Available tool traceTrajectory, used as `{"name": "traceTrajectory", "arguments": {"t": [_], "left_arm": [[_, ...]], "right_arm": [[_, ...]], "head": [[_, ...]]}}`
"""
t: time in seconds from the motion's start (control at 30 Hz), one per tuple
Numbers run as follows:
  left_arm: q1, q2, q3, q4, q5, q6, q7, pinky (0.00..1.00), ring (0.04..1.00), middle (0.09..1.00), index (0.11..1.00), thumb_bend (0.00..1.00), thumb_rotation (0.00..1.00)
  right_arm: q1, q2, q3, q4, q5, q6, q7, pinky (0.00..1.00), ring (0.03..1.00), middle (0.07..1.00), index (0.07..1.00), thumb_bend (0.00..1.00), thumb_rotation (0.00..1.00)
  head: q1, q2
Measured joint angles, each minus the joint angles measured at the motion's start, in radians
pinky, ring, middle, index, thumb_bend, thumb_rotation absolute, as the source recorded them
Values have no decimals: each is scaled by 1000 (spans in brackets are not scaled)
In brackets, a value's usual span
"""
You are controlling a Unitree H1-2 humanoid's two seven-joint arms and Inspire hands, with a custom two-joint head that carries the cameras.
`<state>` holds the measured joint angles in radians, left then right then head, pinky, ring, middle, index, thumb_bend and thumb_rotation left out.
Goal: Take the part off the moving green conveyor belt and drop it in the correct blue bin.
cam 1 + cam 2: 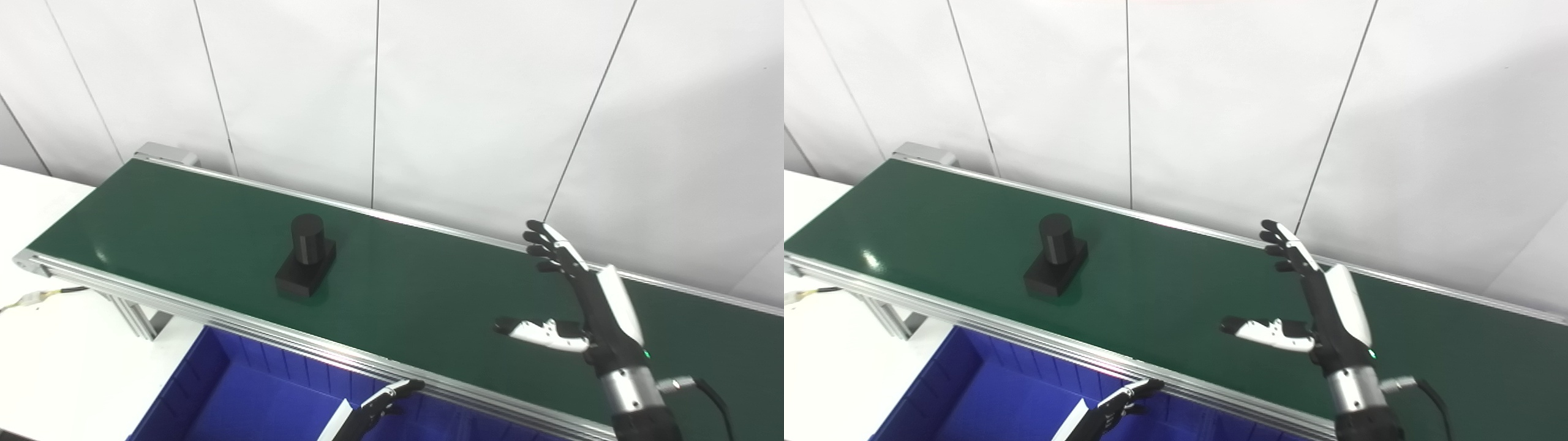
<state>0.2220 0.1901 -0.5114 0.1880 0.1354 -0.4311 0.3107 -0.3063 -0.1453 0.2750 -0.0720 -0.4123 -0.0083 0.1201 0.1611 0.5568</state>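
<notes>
My gripper will bring the base (297, 279) along as one piece when it lifts the black cylinder, because the cylinder sits flush on its flat base (310, 261).
A black part (305, 256), a short cylinder on a flat rectangular base, stands on the green conveyor belt (184, 226) left of its middle; it also shows in the right eye view (1055, 256). My right hand (579, 300) is open and empty, raised over the belt's right half with fingers spread and thumb pointing left, well to the right of the part. My left hand (380, 406) is low at the bottom edge, over the blue bin (245, 392) below the belt's near rail; only its fingers and part of its back show, slightly curled, holding nothing.
The belt has silver rails (245, 321) along both long sides and ends at the left on metal legs. A white table (55, 367) with a cable lies to the left. White wall panels stand behind the belt.
</notes>
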Motion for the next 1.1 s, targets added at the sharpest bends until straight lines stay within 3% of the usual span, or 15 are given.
{"name": "traceTrajectory", "arguments": {"t": [0.57, 0.73, 1.1], "left_arm": [[-4, 8, 1, 1, -7, 0, 1, 825, 905, 935, 888, 937, 313], [-4, 19, 5, -2, -18, 0, -12, 849, 917, 944, 899, 936, 333], [21, 20, 49, -47, -66, 0, -95, 888, 922, 943, 904, 922, 326]], "right_arm": [[-124, 74, 33, 143, -82, 67, 24, 676, 791, 845, 907, 953, 586], [-138, 85, 45, 166, -104, 70, 23, 581, 744, 848, 907, 952, 591], [-173, 102, 56, 233, -125, 72, 19, 694, 815, 871, 914, 948, 616]], "head": [[-158, 37], [-202, 48], [-212, 75]]}}
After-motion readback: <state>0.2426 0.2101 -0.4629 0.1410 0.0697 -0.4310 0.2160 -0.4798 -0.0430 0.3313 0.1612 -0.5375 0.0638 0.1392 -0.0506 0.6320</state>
